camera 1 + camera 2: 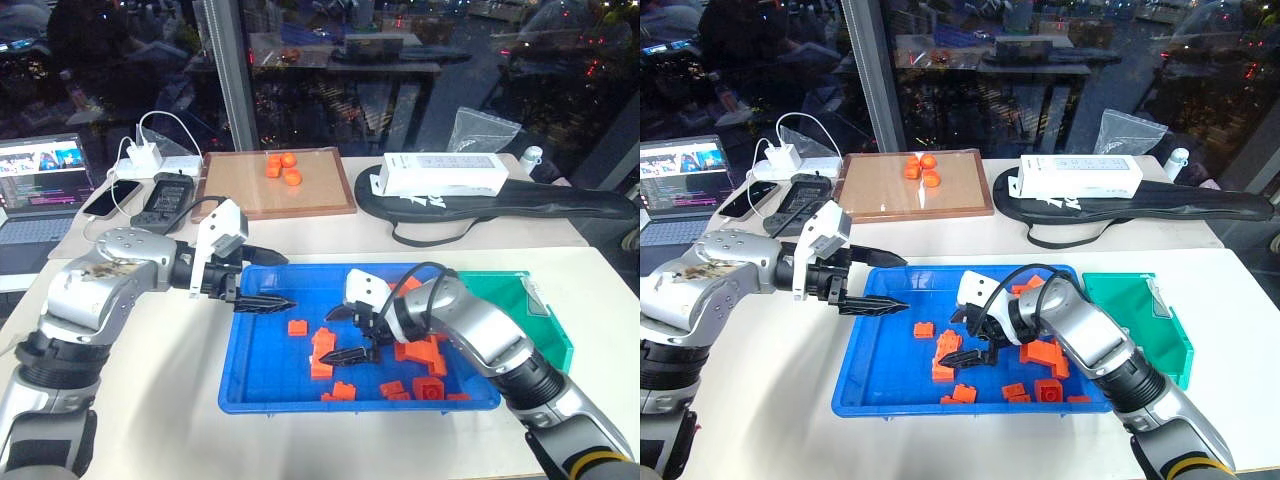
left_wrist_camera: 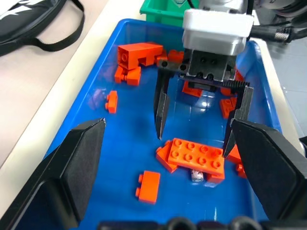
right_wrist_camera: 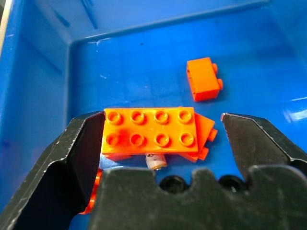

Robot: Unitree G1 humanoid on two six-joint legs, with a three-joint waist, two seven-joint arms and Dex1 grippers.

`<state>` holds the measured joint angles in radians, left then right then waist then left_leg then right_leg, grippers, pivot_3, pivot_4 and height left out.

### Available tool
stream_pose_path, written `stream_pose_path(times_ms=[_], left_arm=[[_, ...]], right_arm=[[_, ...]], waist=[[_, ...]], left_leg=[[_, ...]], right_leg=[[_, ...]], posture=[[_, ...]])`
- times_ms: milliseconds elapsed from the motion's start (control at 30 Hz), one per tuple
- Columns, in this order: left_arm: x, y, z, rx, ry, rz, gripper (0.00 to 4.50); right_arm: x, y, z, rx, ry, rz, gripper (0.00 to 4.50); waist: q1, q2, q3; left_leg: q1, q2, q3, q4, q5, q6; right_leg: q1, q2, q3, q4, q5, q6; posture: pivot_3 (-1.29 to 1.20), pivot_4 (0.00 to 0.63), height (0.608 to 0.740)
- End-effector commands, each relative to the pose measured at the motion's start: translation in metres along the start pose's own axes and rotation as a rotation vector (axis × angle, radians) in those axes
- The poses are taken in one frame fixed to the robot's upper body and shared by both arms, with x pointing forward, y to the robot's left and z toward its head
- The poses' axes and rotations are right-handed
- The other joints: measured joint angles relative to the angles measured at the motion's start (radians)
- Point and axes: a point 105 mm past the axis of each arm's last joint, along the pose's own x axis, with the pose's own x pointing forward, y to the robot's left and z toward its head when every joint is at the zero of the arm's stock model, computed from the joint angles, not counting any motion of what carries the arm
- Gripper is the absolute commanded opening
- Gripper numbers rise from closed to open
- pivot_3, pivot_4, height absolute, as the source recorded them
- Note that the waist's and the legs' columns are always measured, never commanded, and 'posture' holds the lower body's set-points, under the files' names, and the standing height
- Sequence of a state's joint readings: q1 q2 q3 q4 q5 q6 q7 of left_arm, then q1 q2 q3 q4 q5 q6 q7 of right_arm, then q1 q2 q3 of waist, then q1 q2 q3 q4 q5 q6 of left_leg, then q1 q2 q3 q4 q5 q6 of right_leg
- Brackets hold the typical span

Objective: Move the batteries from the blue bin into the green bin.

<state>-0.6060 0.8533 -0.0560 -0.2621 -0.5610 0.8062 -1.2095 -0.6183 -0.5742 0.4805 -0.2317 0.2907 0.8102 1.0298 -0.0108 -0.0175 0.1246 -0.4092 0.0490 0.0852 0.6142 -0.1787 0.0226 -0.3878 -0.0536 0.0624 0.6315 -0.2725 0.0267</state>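
Next, my right gripper grips the brick [image 3: 149, 128] and moves it out of the way before it takes the battery, because the long orange brick covers all but the battery's end [image 3: 156, 161].
The blue bin [image 1: 265, 355] lies in front of me with several orange bricks scattered in it. My right gripper [image 1: 343, 333] hangs open inside it, its fingers either side of a long orange brick [image 3: 148, 132]. From under that brick pokes the silver-grey end of a battery [image 3: 156, 161], the rest of it hidden. My left gripper [image 1: 285, 280] is open and empty over the bin's left end, pointing at the right gripper. To the right of the blue bin stands the green bin [image 1: 520, 300].
At the back are a wooden-framed board [image 1: 250, 195] carrying round orange things, a white box [image 1: 445, 175] on a black bag [image 1: 520, 208], a laptop [image 1: 40, 180], phones and a charger. Bare white table lies left of the blue bin.
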Motion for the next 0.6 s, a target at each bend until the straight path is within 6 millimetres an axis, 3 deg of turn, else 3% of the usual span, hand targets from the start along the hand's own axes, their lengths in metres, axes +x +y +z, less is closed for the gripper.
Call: stream_pose_path(times_ms=[33,233,367,533,600], left_arm=[[-0.007,-0.005,0.007,0.039,-0.003,0.009,4.5],[-0.008,-0.005,0.005,0.039,0.011,0.014,4.5],[-0.006,-0.004,0.005,0.042,0.013,0.012,4.5],[-0.004,-0.003,0.006,0.045,0.01,0.004,4.5],[-0.003,-0.002,0.006,0.046,0.008,0.001,4.5]], right_arm=[[0.006,0.004,0.002,-0.02,0.004,0.037,4.48],[0.012,0.007,-0.004,0.009,0.021,0.057,4.48],[0.011,0.002,-0.003,0.019,0.015,0.022,3.49],[-0.008,-0.008,0.004,0.009,-0.007,-0.032,3.37],[-0.027,-0.022,0.003,0.006,0.005,-0.108,3.37]], waist=[[-0.001,0.0,0.0],[-0.001,0.0,0.0],[-0.001,0.0,0.0],[0.0,0.0,0.0],[0.002,0.0,0.0]], left_leg=[[0.0,0.0,0.0,0.0,0.0,0.0],[0.0,0.0,0.0,0.0,0.0,0.0],[0.001,0.0,0.0,-0.001,0.0,0.0],[0.001,0.0,0.0,-0.001,0.0,0.0],[0.0,0.0,0.001,0.0,0.0,0.0]], right_leg=[[0.0,0.0,0.0,0.0,0.0,0.0],[0.0,0.0,0.0,0.0,0.0,0.0],[0.0,0.0,0.0,0.0,0.0,0.0],[0.0,0.0,0.0,0.0,0.0,0.0],[0.0,0.0,0.0,0.0,0.0,0.0]], posture=[[0.0,0.15,0.74],[0.0,0.15,0.74],[0.0,0.15,0.74],[0.0,0.15,0.74],[0.0,0.15,0.74]])
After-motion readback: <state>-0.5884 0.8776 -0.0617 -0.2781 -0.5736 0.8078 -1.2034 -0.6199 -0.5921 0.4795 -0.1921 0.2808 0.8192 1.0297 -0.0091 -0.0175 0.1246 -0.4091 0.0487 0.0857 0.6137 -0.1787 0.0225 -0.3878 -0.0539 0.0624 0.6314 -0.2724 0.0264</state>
